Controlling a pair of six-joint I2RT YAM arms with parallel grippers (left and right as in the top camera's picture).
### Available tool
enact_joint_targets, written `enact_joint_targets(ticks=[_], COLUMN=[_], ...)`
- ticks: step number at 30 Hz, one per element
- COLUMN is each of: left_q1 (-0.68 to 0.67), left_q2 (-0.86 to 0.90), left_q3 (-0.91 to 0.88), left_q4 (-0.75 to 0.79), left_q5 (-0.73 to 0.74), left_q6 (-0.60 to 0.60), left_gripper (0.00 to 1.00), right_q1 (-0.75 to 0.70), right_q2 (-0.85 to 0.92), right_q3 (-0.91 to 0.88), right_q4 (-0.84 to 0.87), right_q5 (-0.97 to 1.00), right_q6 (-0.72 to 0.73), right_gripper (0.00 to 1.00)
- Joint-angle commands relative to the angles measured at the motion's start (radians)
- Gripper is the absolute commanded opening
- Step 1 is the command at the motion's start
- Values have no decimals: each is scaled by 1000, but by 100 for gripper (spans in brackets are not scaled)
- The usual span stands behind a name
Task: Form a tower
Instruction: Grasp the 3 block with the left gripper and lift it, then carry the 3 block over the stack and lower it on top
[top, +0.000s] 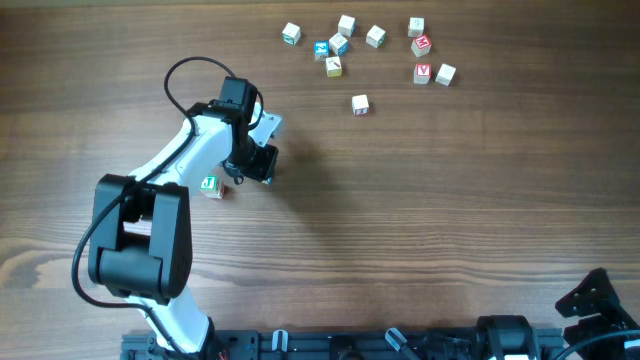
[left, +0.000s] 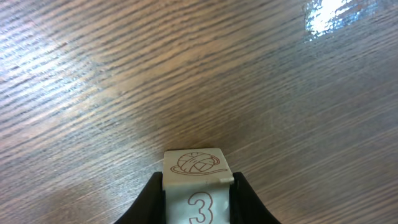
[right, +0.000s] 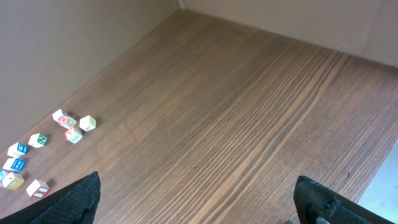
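Observation:
The yarn-ball cube (left: 197, 164) is hanging over wood next to the green-print cube. My left gripper should swing back over the green-print cube (top: 211, 186), line up straight and set the yarn-ball cube down on top.
My left gripper (left: 198, 190) is shut on a small whitish cube (left: 196, 169) with a red yarn-ball print on top and a red "3" on its near face. The dark fingers press on both of its sides, low over the wood. From overhead, the left gripper (top: 254, 165) hangs just right of a stack of two cubes, the upper one with a green print (top: 211, 186), that stands on the table. The short stack shows in the overhead view. My right gripper (right: 199, 205) stands wide open over bare wood with nothing between its fingers; from overhead it sits at the bottom right corner (top: 598, 297).
Several loose cubes (top: 340, 45) lie scattered at the table's far side, with another group (top: 422, 45) to their right and one cube (top: 360, 104) nearer. The right wrist view shows these cubes (right: 69, 121) at its far left.

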Motion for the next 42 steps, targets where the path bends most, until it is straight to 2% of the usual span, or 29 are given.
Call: enact_joint_targets(ticks=[1,7,10,13,16,17,18,20,22,23,31,42], left_q1=[-2,-2,-2,5,55,89,148,216,286,296,297,297], left_q2=[-17,-147,-239,-266,-266,-266,-265,-265,-265,-265,-265,-260], left_q3=[87,349,363,362,362,362,360,357,320,300,39,16], left_q4=[-39,-237,-330,-513,-528,-539,-565,-567,-562,-553,-351,-266], left_q5=[-79,-148,-221,-290,-290,-289,-285,-212,-54,-40,-37,-41], left_q6=[9,9,9,9,8,-13,-73,-93,-92,-92,-84,-51], left_gripper=[21,26,30,29,29,29,24,20,25,25,25,24], right_q1=[-3,-3,-3,-3,-3,-3,-3,-3,-3,-3,-3,-3], right_q2=[-6,-6,-6,-6,-6,-6,-6,-6,-6,-6,-6,-6], right_q3=[3,3,3,3,3,3,3,3,3,3,3,3], right_q4=[2,2,2,2,2,2,2,2,2,2,2,2], right_q5=[16,16,16,16,16,16,16,16,16,16,16,16], right_q6=[6,5,6,6,6,6,5,5,6,5,6,6], right_gripper=[100,100,100,100,100,100,100,100,100,100,100,100])
